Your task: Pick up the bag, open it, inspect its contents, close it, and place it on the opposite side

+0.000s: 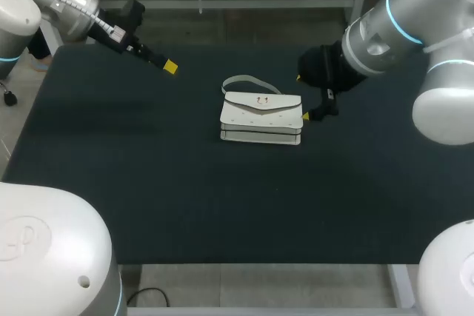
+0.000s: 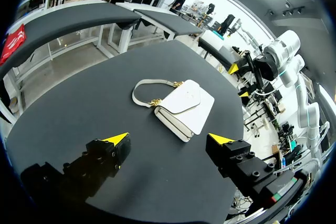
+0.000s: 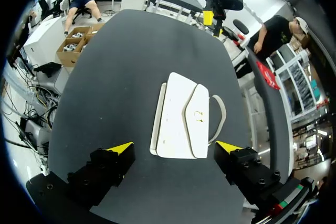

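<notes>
The flap's curved edge [image 1: 261, 112] points away from the strap. That means the flap will swing back over the strap when I lift it.
A small white bag [image 1: 261, 116] with a closed flap, gold clasp and a looped strap [image 1: 250, 81] lies flat in the middle of the black table [image 1: 148, 183]. My right gripper [image 1: 302, 97] hangs open just beside the bag's right end, touching nothing. In the right wrist view the bag [image 3: 181, 115] lies just ahead of the open right gripper [image 3: 176, 147]. My left gripper [image 1: 169, 66] is over the table's far left, well clear of the bag. In the left wrist view its fingers stand open [image 2: 168, 139], with the bag [image 2: 184, 106] ahead and the right gripper [image 2: 239, 81] beyond it.
Nothing else lies on the table's black cloth. Bare cloth stretches to the left [image 1: 111, 131] and right [image 1: 370, 175] of the bag and towards the near edge [image 1: 259, 260].
</notes>
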You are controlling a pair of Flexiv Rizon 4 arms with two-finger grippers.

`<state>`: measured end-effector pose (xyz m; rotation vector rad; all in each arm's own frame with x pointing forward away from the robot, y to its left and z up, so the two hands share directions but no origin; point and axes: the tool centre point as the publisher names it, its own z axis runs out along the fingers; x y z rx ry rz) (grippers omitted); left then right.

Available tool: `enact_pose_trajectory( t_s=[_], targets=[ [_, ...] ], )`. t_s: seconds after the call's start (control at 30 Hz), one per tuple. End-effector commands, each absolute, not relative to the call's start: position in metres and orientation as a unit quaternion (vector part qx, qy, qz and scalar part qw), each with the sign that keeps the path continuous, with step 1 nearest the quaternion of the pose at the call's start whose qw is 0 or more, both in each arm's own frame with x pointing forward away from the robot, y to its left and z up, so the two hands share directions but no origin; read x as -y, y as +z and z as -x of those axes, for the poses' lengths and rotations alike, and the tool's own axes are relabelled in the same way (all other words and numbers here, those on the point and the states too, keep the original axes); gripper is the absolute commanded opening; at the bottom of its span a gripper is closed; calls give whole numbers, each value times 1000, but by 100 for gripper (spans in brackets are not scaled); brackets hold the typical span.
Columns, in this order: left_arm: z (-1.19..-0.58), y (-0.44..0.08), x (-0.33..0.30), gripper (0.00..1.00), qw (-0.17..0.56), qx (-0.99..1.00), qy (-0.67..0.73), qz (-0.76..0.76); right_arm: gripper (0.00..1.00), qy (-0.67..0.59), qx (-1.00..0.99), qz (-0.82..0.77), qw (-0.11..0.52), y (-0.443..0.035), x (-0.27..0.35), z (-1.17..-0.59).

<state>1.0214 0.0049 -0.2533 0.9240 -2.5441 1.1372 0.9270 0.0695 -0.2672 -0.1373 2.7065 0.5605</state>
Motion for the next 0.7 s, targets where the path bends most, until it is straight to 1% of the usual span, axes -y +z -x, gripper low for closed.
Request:
enact_pose_trajectory(
  t_s=[0.03,0.1,0.13,0.23,0.37,0.57,0.63,0.7],
  targets=[
    [-1021,-253,-5,100,103,862,386,-313,100,201,-954,41,220,-270,-70,-924],
    [-1022,-254,-1,100,91,868,389,-293,100,201,-954,41,220,-270,-70,-924],
    [-1025,-254,3,100,63,868,396,-293,100,185,-955,49,226,-270,-77,-926],
    [-1033,-256,12,100,14,883,397,-249,100,165,-951,70,252,-274,-98,-918],
    [-1035,-257,23,100,-14,902,392,-181,100,146,-946,71,280,-283,-113,-900],
    [-1039,-253,37,100,-35,912,401,-81,100,162,-937,46,306,-305,-113,-885],
    [-1038,-253,40,100,-29,912,407,-34,100,163,-933,38,318,-310,-109,-882],
    [-1039,-251,41,100,-22,912,408,-34,100,172,-927,32,332,-316,-105,-882]
  ],
)
